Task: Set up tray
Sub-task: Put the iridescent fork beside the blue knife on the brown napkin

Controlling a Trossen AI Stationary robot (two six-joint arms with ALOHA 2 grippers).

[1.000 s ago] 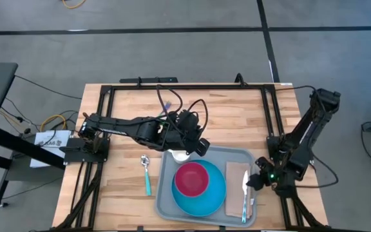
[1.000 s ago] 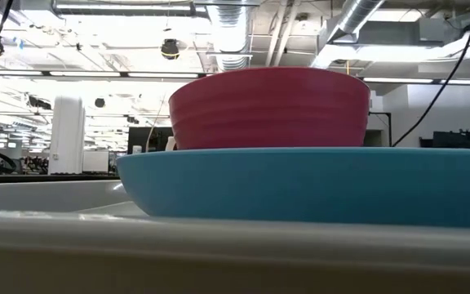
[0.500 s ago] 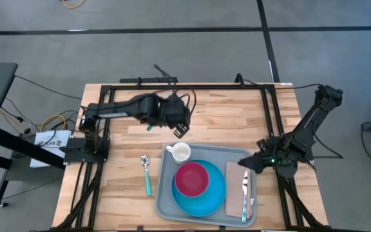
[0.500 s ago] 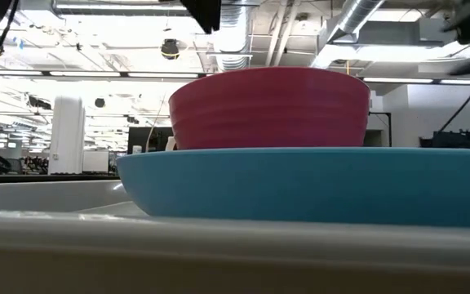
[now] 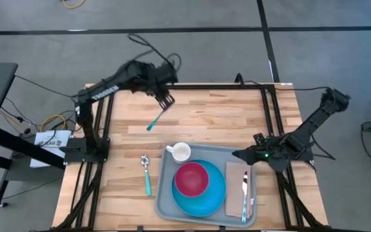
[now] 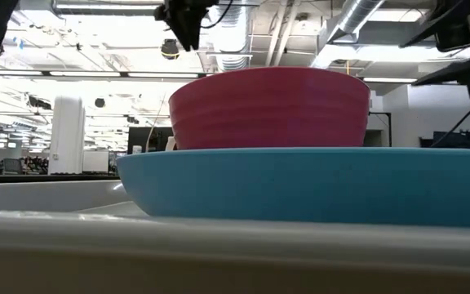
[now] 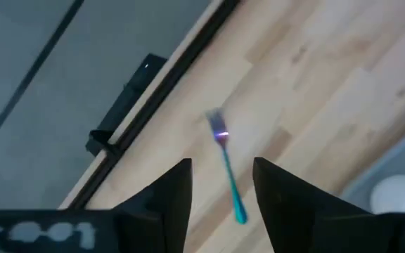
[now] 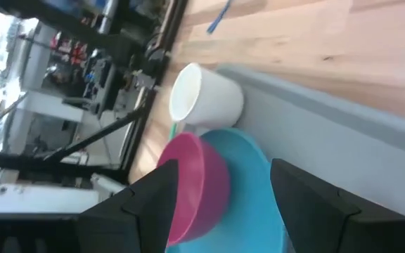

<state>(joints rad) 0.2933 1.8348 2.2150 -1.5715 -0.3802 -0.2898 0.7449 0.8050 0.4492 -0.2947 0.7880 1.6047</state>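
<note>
The fork's teal handle is lined up lengthwise with the gap between the left gripper's open fingers, so the robot should keep lowering until the fingers straddle its narrow neck.
The light-grey tray lies at the table's near middle. It carries a blue plate with a red bowl on it, a white cup standing upright in its far left corner, and a napkin with a knife. A teal-handled fork lies flat on the wood beyond the tray. My left gripper hangs open above the fork and touches nothing. My right gripper is open over the tray's far right corner, pointing at the cup.
A teal-handled spoon lies on the wood left of the tray. A black frame rail runs along the table's far edge, with side rails at left and right. Bare wood shows between the fork and the far right corner.
My left gripper has drawn away from the white cup, swinging toward the table's far left, and now hangs over the fork; the cup stays upright on the tray. My right gripper has risen from beside the knife and gone toward the far edge.
</note>
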